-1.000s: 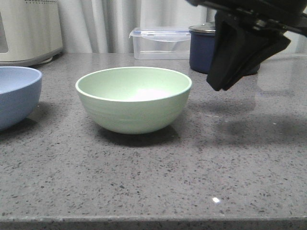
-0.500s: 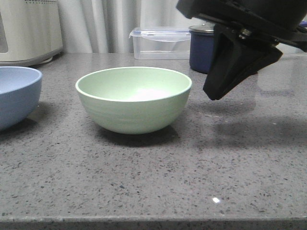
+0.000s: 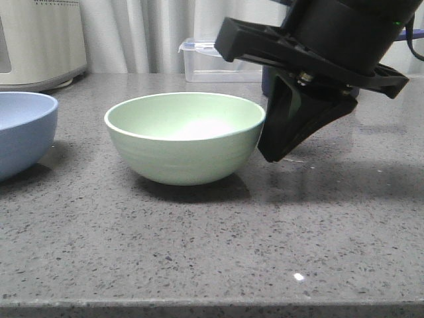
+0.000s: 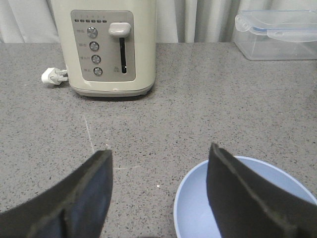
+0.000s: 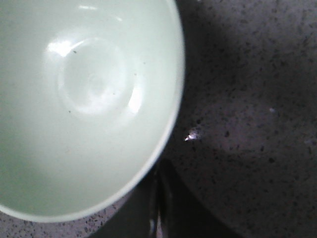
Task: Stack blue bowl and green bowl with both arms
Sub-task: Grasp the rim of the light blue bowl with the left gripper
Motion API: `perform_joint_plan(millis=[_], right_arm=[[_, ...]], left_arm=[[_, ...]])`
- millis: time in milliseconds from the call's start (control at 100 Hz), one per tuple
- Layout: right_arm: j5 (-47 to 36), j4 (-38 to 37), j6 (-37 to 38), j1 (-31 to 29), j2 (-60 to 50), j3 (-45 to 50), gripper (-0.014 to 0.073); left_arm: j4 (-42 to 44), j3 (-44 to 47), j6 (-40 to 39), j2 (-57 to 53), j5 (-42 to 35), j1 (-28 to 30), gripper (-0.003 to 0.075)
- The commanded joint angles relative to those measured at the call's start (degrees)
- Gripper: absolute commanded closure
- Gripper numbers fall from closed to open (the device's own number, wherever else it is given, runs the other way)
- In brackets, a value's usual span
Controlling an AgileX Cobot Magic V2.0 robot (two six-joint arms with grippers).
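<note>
The green bowl's empty inside (image 3: 185, 118) flares like the blue bowl (image 3: 25, 135), so the blue bowl will nest with its far rim raised when I lower it.
The green bowl (image 3: 185, 142) stands upright in the middle of the grey counter; its empty inside fills the left half or so of the right wrist view (image 5: 89, 99). The blue bowl (image 3: 23, 132) stands at the left edge, apart from it, and also shows in the left wrist view (image 4: 195, 210). My right gripper (image 3: 271, 156) hangs tilted just right of the green bowl's wall, its tip low near the counter, fingers (image 5: 159, 198) pressed together outside the rim. My left gripper (image 4: 160, 149) is open and empty, one finger above the blue bowl's inside, the other over bare counter. It is out of the front view.
A cream toaster-like appliance (image 4: 111, 49) with a white plug (image 4: 53, 75) stands at the back left (image 3: 40, 40). A clear lidded plastic box (image 3: 222, 59) is at the back centre. A dark navy saucepan (image 3: 267, 78) is mostly hidden behind my right arm.
My right arm has moved left and down, from well right of the green bowl to right beside its wall. The bowls have not moved.
</note>
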Motion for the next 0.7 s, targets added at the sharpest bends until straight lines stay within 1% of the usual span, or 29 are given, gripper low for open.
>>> perform_joint_plan(millis=[0,170,240,440,690], right_arm=[[-2.3,1.0,-0.4,0.2,-1.7,-1.3,0.0662],[-2.5,1.5,-0.4,0.2,-1.7,-1.3,0.0662],[-2.7,1.8,-0.4,0.2,-1.7,-1.3,0.0662],[-3.0,1.9,-0.4,0.2,-1.7,-1.3,0.0662],[-3.1,1.9,-0.4,0.2,-1.7,-1.3,0.0662]], left_arm=[[-0.1,-2.2,-0.1,0.4,-4.0,0.0,0.0300],[-0.1,-2.2,-0.1,0.4,-3.9,0.0,0.0300],[-0.1,-2.2,-0.1,0.4,-2.7,0.0,0.0300],[-0.1,-4.0,-0.1,2.6,3.9,0.0,0.0300],[-1.0,-10.6,0.2,11.2,12.9,0.0,0.0300]])
